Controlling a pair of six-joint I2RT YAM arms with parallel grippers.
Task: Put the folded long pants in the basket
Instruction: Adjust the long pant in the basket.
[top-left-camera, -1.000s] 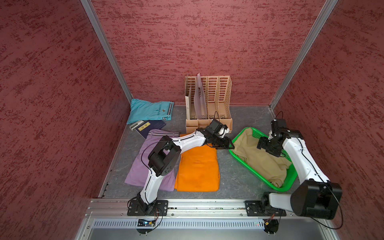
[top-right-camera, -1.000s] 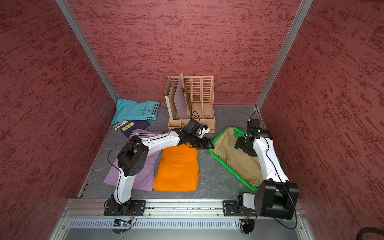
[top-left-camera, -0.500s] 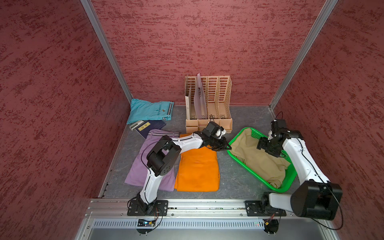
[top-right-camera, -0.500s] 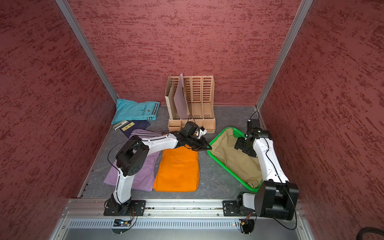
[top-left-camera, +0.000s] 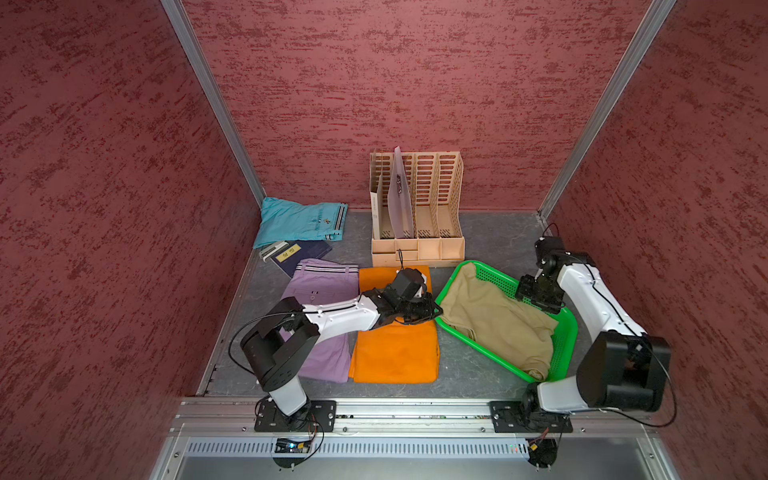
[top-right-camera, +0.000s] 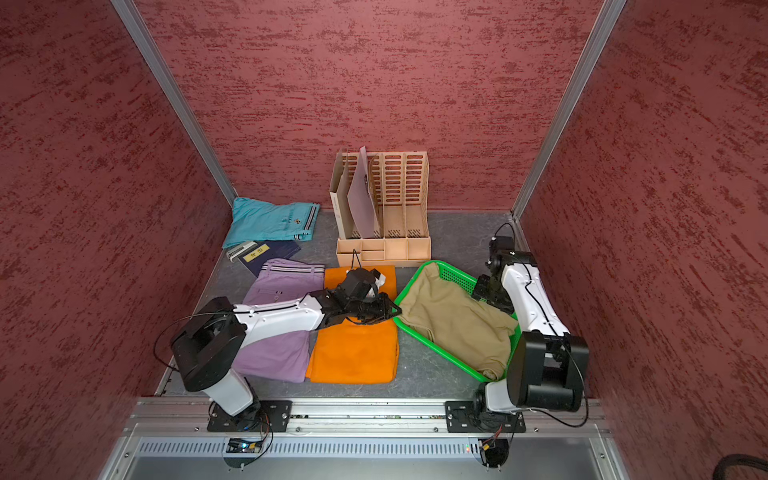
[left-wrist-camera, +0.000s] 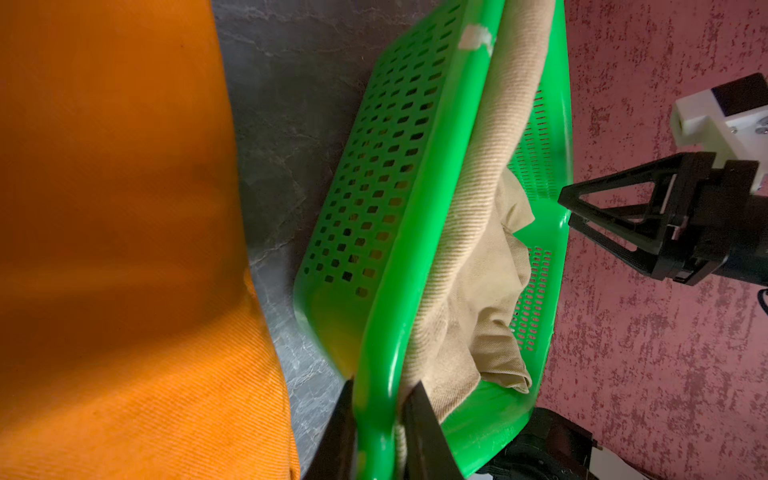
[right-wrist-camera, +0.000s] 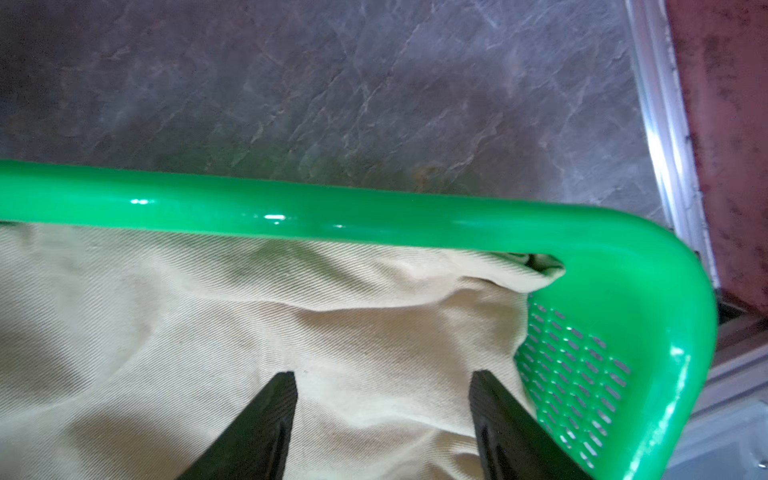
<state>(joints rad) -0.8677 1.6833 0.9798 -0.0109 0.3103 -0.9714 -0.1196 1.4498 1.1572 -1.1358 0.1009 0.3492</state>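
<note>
The khaki pants' end (right-wrist-camera: 532, 276) falls short of the basket's corner. My right gripper should therefore pull that end of the pants into the corner (right-wrist-camera: 624, 276) while my left gripper holds the basket's rim.
The green basket (top-left-camera: 496, 278) (top-right-camera: 455, 274) sits at the right with the khaki long pants (top-left-camera: 494, 320) (top-right-camera: 453, 320) crumpled inside. My left gripper (top-left-camera: 434, 309) (left-wrist-camera: 380, 382) is shut on the basket's near-left rim (left-wrist-camera: 419, 232), one finger outside and one inside against the khaki cloth. My right gripper (top-left-camera: 530, 295) (right-wrist-camera: 382, 374) hovers open over the khaki pants (right-wrist-camera: 291, 332) at the basket's far side. The orange pants (top-left-camera: 395, 353) (left-wrist-camera: 116, 208) lie flat under the left arm. Left of them are the lilac pants (top-left-camera: 320, 286), and the turquoise pants (top-left-camera: 299, 218) lie at the back left.
A beige slotted file organizer (top-left-camera: 417, 216) stands at the back, just behind the orange pants and the basket's corner. A dark blue booklet (top-left-camera: 299, 257) lies between the turquoise and lilac pants. Red walls close in on three sides, and the basket is near the right wall.
My left gripper has shut on the basket's rim, and the basket's near-left corner has slid left toward the orange pants. The right gripper has barely moved.
</note>
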